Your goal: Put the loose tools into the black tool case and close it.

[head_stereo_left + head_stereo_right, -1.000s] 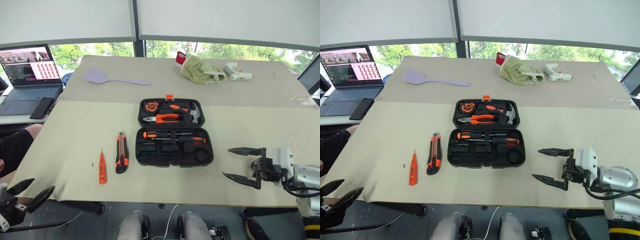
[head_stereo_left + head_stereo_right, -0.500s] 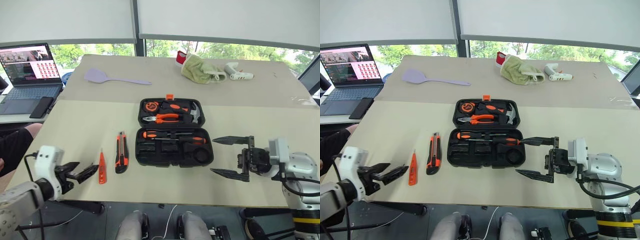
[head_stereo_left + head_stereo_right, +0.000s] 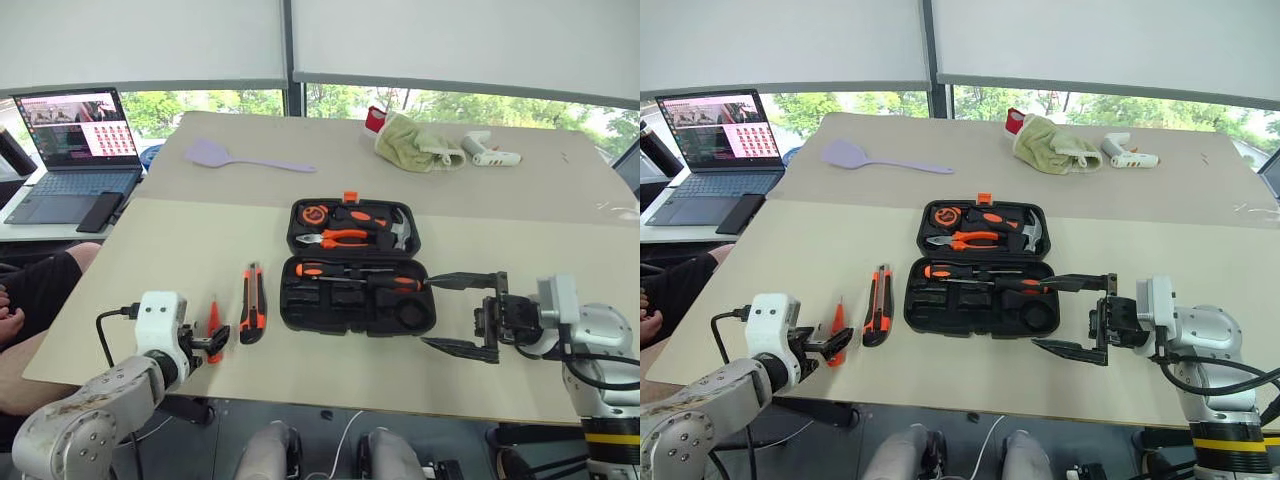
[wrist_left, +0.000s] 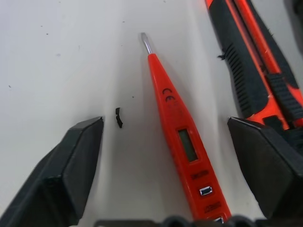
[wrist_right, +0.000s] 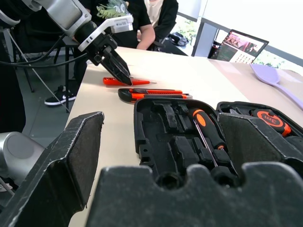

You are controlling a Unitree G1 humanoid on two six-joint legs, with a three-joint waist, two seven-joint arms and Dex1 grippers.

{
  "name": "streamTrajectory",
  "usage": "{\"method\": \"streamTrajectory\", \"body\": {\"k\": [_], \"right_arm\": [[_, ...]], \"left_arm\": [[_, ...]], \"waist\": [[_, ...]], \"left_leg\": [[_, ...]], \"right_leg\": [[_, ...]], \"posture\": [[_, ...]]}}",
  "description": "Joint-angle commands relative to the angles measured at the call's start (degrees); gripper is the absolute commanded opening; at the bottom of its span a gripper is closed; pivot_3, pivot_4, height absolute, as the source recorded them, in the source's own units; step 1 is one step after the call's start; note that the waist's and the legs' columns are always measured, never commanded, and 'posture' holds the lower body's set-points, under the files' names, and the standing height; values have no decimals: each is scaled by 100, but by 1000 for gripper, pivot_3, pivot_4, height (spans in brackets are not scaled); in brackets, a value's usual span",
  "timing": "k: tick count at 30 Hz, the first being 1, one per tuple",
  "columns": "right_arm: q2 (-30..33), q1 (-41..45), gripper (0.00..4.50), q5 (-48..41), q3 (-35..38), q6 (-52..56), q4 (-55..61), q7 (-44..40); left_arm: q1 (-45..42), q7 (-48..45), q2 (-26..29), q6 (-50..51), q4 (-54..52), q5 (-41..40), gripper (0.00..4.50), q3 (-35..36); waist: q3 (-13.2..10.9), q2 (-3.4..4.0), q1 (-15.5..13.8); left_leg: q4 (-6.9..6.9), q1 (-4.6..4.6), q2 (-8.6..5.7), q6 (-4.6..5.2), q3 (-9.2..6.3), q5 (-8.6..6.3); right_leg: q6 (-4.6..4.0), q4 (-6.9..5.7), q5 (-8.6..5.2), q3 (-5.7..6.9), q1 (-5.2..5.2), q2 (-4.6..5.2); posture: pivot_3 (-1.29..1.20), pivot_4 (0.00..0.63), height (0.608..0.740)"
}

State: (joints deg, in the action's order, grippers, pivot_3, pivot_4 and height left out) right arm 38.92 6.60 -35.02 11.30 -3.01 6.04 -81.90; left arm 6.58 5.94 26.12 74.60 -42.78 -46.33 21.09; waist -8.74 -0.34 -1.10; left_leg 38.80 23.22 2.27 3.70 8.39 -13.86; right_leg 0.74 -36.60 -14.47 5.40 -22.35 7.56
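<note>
My gripper will lower the slim orange tester pen (image 3: 214, 322). An empty groove (image 3: 324, 287) runs beside the screwdrivers in the black tool case, so the pen should fit into it.
The black tool case (image 3: 300, 300) lies open mid-table, with pliers, a hammer and an orange-and-black screwdriver (image 3: 352, 272) in its recesses. To its left lie the orange-black utility knife (image 3: 250, 316) and, further left, the slim orange tester pen (image 3: 212, 322). My left gripper (image 3: 207, 344) is low at the pen's near end. In the left wrist view it is open, its fingers (image 4: 71, 170) standing either side of the tester pen (image 4: 182, 137) without touching it, the utility knife (image 4: 255, 71) beside one finger. Right of the case, my right gripper (image 3: 462, 313) hovers open and empty, pointing at the case (image 5: 189, 137).
A lilac spatula (image 3: 240, 158) lies at the back left. A cloth (image 3: 415, 140) and a white glue gun (image 3: 490, 152) are at the back right. A laptop (image 3: 75, 140) and a phone (image 3: 102, 211) sit on a side desk at the left, where a person's leg (image 3: 40, 280) shows.
My left gripper has swung in from the table's left corner to the tester pen and now straddles it, its fingers somewhat narrower. The right gripper first moved toward the case, then held still.
</note>
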Motion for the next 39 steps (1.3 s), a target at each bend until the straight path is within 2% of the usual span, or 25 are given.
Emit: {"method": "streamTrajectory", "body": {"k": [1,7,13,16,18,20,22,24,26,28,31,32,33,35,39], "right_arm": [[84,82,4500,-139,48,113,194,51],[77,125,4500,-120,26,192,241,102],[91,149,4500,-81,35,191,147,49],[117,130,4500,-56,66,170,123,39],[139,98,4500,-57,122,182,160,99],[224,25,4500,-70,296,242,213,264],[323,-37,4500,-74,455,304,230,411],[410,-106,4500,-89,535,353,238,502],[470,-207,4500,-88,603,381,262,554],[495,-301,4500,-78,641,396,305,594],[514,-492,4500,-47,693,362,420,622],[520,-551,4500,-44,715,372,481,657],[531,-615,4500,-54,744,408,556,703],[553,-727,4500,-70,799,449,677,782],[672,-929,4500,-79,883,590,829,855]], "left_arm": [[215,-132,4,285,162,110,2677,-255],[234,-300,-2,219,232,340,473,-168],[208,-700,114,-130,312,491,446,39],[294,-1455,591,-886,414,659,446,185],[408,-2330,1022,-1603,530,713,446,285],[529,-4425,1879,-3164,908,987,446,247],[303,-5961,2546,-4193,1406,1142,446,10],[-220,-6640,2908,-4531,1851,1172,446,-365],[-1094,-7150,3094,-4636,2272,1245,446,-936],[-2017,-7458,3044,-4573,2622,1374,446,-1528],[-3601,-7869,2673,-4334,3132,1938,446,-2809],[-4049,-7872,2418,-4276,3380,2179,446,-3195],[-4439,-7817,2160,-4172,3653,2415,446,-3543],[-5009,-7769,1700,-4262,4192,2847,446,-4031],[-5626,-7748,1077,-4718,5209,3550,446,-4597]], "waist": [[3,5,7],[8,13,9],[13,22,4],[11,20,8],[10,19,20],[-5,-8,27],[-10,-13,1],[-14,6,-47],[-15,9,-64],[-17,5,-62],[-22,-2,-101],[-23,-4,-103],[-24,-6,-109],[-25,-8,-112],[-37,-25,-31]], "left_leg": [[0,0,0,3,0,-2],[-3,-1,0,14,-1,-9],[-13,-2,1,15,-5,-11],[-15,-1,1,15,-6,-11],[-19,7,2,15,-6,-11],[-22,23,5,13,-5,-10],[-22,62,11,-23,-5,11],[-22,70,11,-26,-1,12],[-23,73,9,-13,5,5],[-22,79,10,14,13,-10],[2,113,-4,7,14,12],[5,116,-4,55,16,40],[7,116,-10,59,17,41],[10,116,-27,65,19,41],[11,116,-29,68,22,40]], "right_leg": [[0,2,0,-1,0,2],[-1,9,0,0,0,26],[-1,39,1,3,0,27],[-2,41,1,4,-4,28],[-6,43,3,5,-26,27],[-14,42,5,4,-52,26],[-31,42,8,12,-92,20],[-48,49,2,27,-99,21],[-50,56,0,27,-98,23],[-13,62,21,28,-96,-4],[10,48,31,37,-89,-42],[14,49,34,36,-87,-49],[18,49,34,34,-83,-50],[31,47,30,28,-82,-48],[40,46,25,18,-86,-50]], "posture": [[0,150,740],[0,150,740],[0,150,740],[0,150,740],[0,150,740],[0,150,740],[0,150,740],[0,150,740],[0,150,740],[0,150,740],[0,150,740],[0,150,740],[0,150,740],[0,150,740],[0,150,740]]}}
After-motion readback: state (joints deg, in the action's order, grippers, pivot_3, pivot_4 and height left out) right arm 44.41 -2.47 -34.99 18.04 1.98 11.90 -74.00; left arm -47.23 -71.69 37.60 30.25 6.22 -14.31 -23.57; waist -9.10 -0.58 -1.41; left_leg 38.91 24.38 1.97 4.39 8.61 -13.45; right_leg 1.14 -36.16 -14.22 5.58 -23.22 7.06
